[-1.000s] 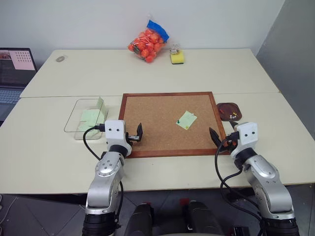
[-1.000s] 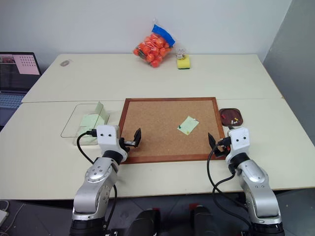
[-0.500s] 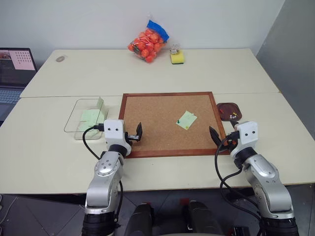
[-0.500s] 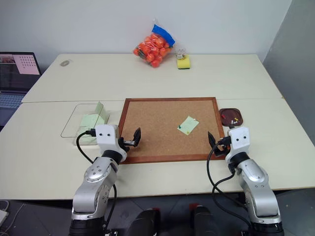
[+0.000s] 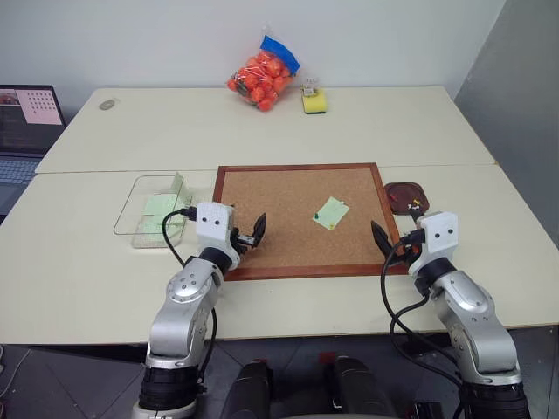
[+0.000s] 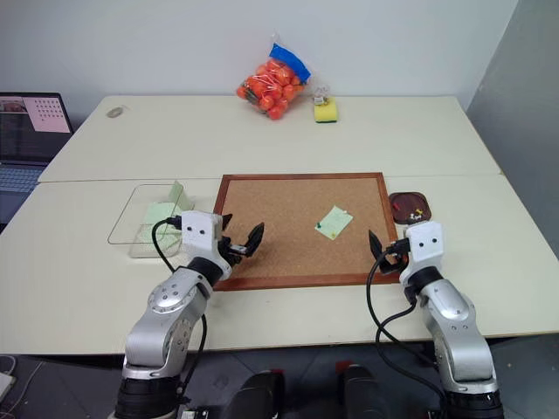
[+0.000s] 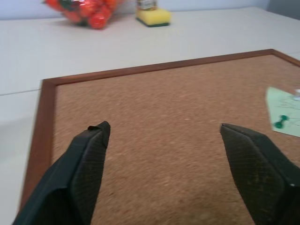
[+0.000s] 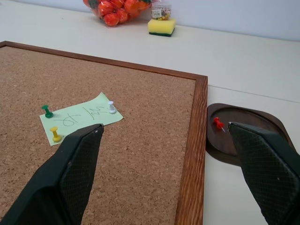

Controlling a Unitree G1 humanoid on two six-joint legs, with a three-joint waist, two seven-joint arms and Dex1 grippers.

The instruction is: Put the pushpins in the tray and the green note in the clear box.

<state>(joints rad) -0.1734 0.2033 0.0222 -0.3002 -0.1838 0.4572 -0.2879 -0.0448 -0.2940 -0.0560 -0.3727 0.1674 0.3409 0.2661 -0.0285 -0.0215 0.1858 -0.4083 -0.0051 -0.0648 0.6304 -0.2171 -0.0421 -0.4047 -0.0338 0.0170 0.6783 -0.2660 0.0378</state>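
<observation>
My gripper will bring the green note [image 5: 332, 213] up along with the green pushpin when it pulls the pushpin out last, because the green pushpin goes through the note's corner [image 5: 317, 216].
The green note [image 5: 331, 212] lies on the corkboard [image 5: 279, 196], right of its middle. Three pushpins hold it: a green one [image 8: 47, 111], a yellow one [image 8: 55, 135] and a white one [image 8: 111, 107]. The dark brown tray [image 5: 407, 196] sits just off the board's right edge with a red pin [image 8: 218, 123] in it. Left of the board stands the clear box [image 5: 131, 218], with pale green paper inside. My left gripper [image 5: 247, 236] hangs open over the board's near left part, empty. My right gripper [image 8: 164, 127] is open by the board's near right corner, between note and tray.
A bag of orange fruit [image 5: 262, 70] and a yellow-green sponge [image 5: 314, 102] lie at the table's far edge. A laptop [image 5: 26, 122] stands at the far left, with a small round thing [image 5: 107, 105] near it.
My left gripper has swung to the right and now points over the corkboard. The right arm has moved only slightly.
</observation>
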